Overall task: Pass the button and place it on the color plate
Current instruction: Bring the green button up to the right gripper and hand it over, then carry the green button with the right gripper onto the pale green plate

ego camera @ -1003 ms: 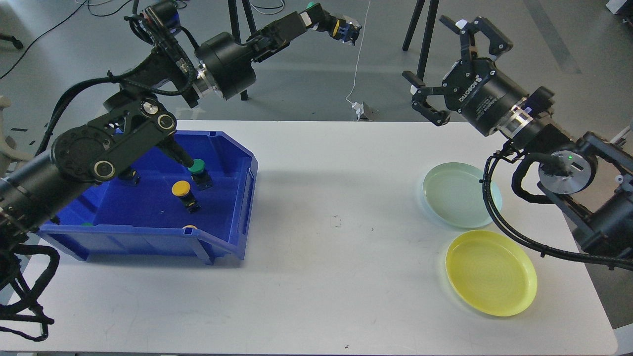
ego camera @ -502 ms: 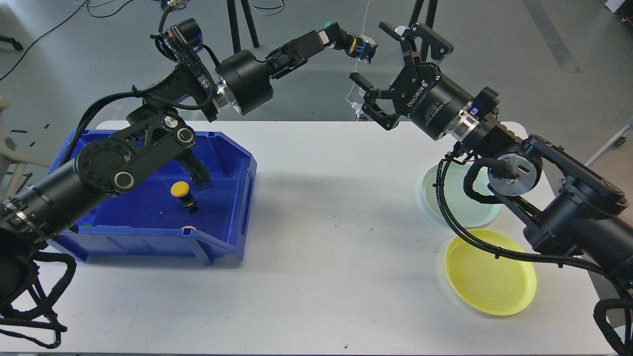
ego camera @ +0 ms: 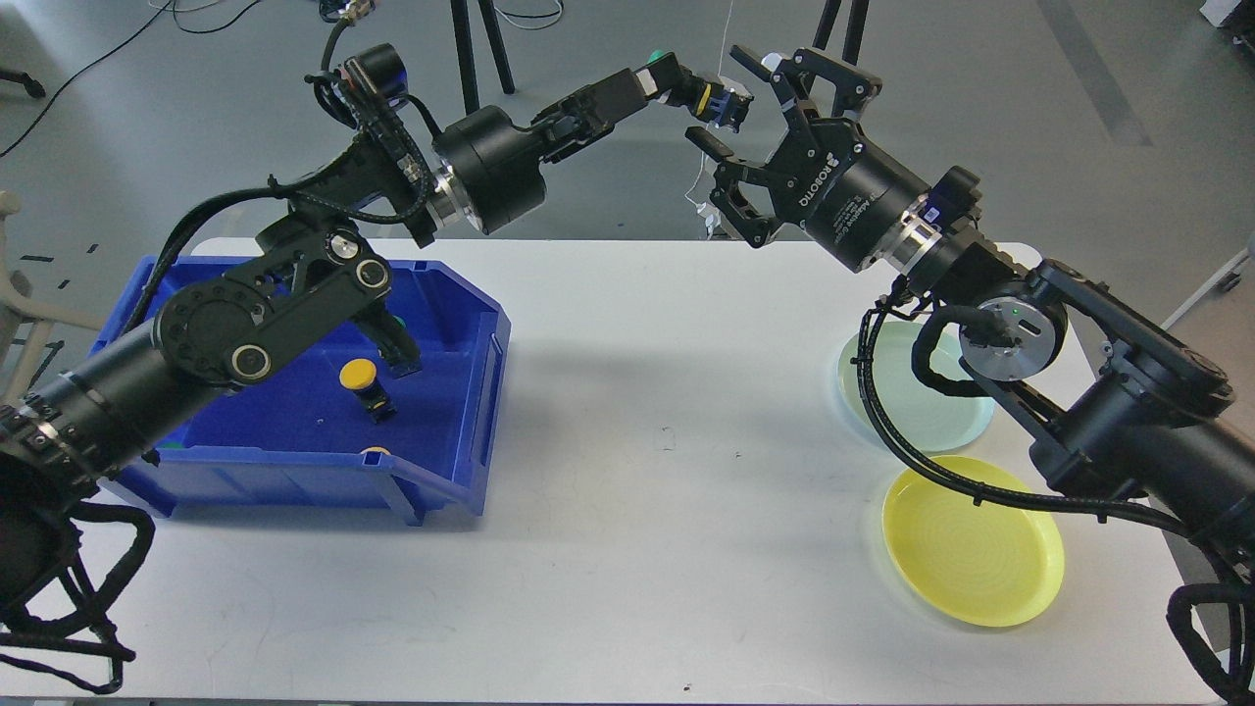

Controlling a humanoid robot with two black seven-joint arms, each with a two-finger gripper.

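My gripper will carry the button [ego camera: 721,104] away, and the button will then show a green cap, because a bit of green [ego camera: 655,55] shows behind my left gripper's finger.
My left gripper [ego camera: 686,86] is raised high above the table's far edge and is shut on a button [ego camera: 714,98] with a yellow ring and a black-and-blue body; a bit of green shows behind the finger. My right gripper [ego camera: 730,110] is open, its fingers [ego camera: 784,69] spread above and below the button's free end, not closed on it. A pale green plate [ego camera: 907,412] and a yellow plate [ego camera: 971,544] lie at the table's right, partly behind my right arm.
A blue bin [ego camera: 471,392] stands at the left, under my left arm. It holds a yellow-capped button [ego camera: 359,375], a green-capped one [ego camera: 397,321] mostly hidden by the arm, and another yellow cap [ego camera: 375,452] near its front wall. Tripod legs stand behind the table.
My right gripper has swung left and up until its open fingers flank the button. My left gripper has carried the button a little to the right, toward it.
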